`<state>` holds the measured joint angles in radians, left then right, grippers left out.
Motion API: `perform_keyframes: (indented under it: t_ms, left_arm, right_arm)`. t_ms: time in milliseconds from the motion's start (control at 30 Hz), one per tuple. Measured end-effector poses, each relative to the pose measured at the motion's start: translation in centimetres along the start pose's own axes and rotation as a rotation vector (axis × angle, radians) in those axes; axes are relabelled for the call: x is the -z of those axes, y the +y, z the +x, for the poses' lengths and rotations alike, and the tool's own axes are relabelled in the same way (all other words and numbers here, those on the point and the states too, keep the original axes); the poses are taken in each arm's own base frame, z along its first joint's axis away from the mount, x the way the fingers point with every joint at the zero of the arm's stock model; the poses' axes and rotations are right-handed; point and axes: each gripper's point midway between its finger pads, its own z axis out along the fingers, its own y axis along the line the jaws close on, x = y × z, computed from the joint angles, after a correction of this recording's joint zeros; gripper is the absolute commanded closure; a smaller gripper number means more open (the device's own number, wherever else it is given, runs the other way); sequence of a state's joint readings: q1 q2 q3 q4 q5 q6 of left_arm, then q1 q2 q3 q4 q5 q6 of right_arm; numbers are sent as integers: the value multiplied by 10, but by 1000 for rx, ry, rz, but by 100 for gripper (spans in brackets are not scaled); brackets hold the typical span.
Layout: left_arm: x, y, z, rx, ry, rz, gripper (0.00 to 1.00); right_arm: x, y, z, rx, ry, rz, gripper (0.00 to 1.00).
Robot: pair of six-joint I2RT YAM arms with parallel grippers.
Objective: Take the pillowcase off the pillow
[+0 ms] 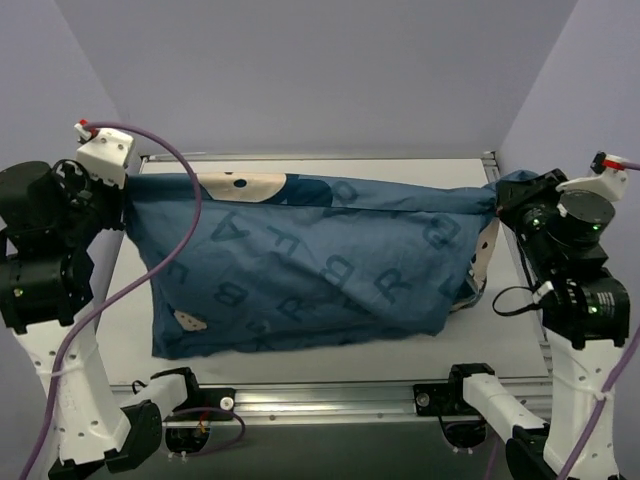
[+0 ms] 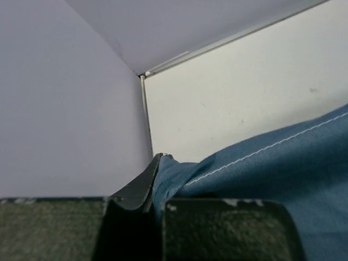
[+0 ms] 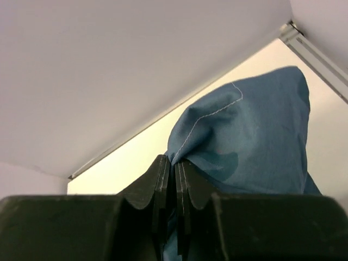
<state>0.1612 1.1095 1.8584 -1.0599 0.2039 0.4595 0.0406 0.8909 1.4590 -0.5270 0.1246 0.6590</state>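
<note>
I should let my left gripper release the pillowcase corner [image 1: 140, 188] and reach into the opening [image 1: 480, 268] for the pillow, because it holds that corner far from the pillowcase's patterned opening.
The blue pillowcase [image 1: 310, 265], printed with darker letters and beige cartoon patches, hangs stretched between my two grippers above the table [image 1: 505, 335]. My left gripper [image 1: 127, 190] is shut on its upper left corner. In the left wrist view the stitched hem [image 2: 261, 163] runs into the left gripper [image 2: 163, 159], and only one dark finger [image 2: 136, 187] shows beside the cloth. My right gripper [image 1: 497, 203] is shut on the upper right corner. The right wrist view has the pillowcase [image 3: 250, 130] bunched just above the right gripper [image 3: 174, 160]. The pillow is hidden; the cloth's lower edge rests on the table.
Lavender walls close in the table at the back and on both sides. A metal rail [image 1: 330, 402] runs along the near edge between the arm bases. A purple cable [image 1: 180, 160] loops from the left wrist across the cloth's left side.
</note>
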Motion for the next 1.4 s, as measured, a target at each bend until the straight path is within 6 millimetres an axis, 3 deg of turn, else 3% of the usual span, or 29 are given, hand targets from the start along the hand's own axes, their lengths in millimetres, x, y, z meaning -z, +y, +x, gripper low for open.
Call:
perform_keyframes:
  t_ms: [100,167,233,300,400,433,500,533,567,600,633,700,767,833,933,1033,1133,1267,1400]
  left_arm:
    - [28,10,-15,-4,-31,-62,98]
    - [37,13,-16,-1,-31,-89,98]
    - [39,14,-12,8,-12,-98,98]
    - [27,13,-2,27,33,-84,98]
    - [-20,8,29,75,160,-24,98]
    - [-41,5,44,94,222,4,91]
    - [-91,-3,78,119,357,63,72]
    - [-116,-7,94,127,419,83,43]
    - [-142,-12,112,130,478,102,33]
    - [-167,-17,130,137,532,120,14]
    - [-189,-23,147,137,577,136,8]
    - [-222,-33,174,152,638,153,6]
    - [-234,-38,187,157,667,164,6]
    - [-231,-39,184,158,663,167,6]
    - [-216,-38,160,162,593,176,6]
    - [-187,-42,139,156,518,189,6]
    - [-156,-50,130,140,475,207,6]
    - [-131,-61,139,113,483,246,6]
    - [-106,-82,167,96,551,318,6]
  right_arm:
    - [26,20,-17,26,25,-65,100]
    - [38,30,-17,41,60,-111,100]
    - [36,35,-4,57,125,-144,100]
    - [20,34,23,66,231,-154,100]
    - [-30,19,80,61,403,-110,100]
    - [-48,11,99,58,452,-82,97]
    - [-90,-12,143,52,553,-2,76]
    - [-112,-26,168,53,602,45,49]
    - [-125,-34,180,48,623,76,40]
    - [-142,-43,194,59,642,102,35]
    - [-154,-49,203,70,652,119,30]
    - [-168,-59,213,99,669,148,27]
    - [-174,-64,213,138,663,165,25]
    - [-171,-66,207,174,654,168,25]
    - [-161,-61,195,214,619,147,25]
    - [-141,-55,188,229,595,106,24]
    - [-122,-54,190,238,598,80,25]
    - [-113,-60,203,245,623,63,26]
    - [-103,-86,238,249,716,94,28]
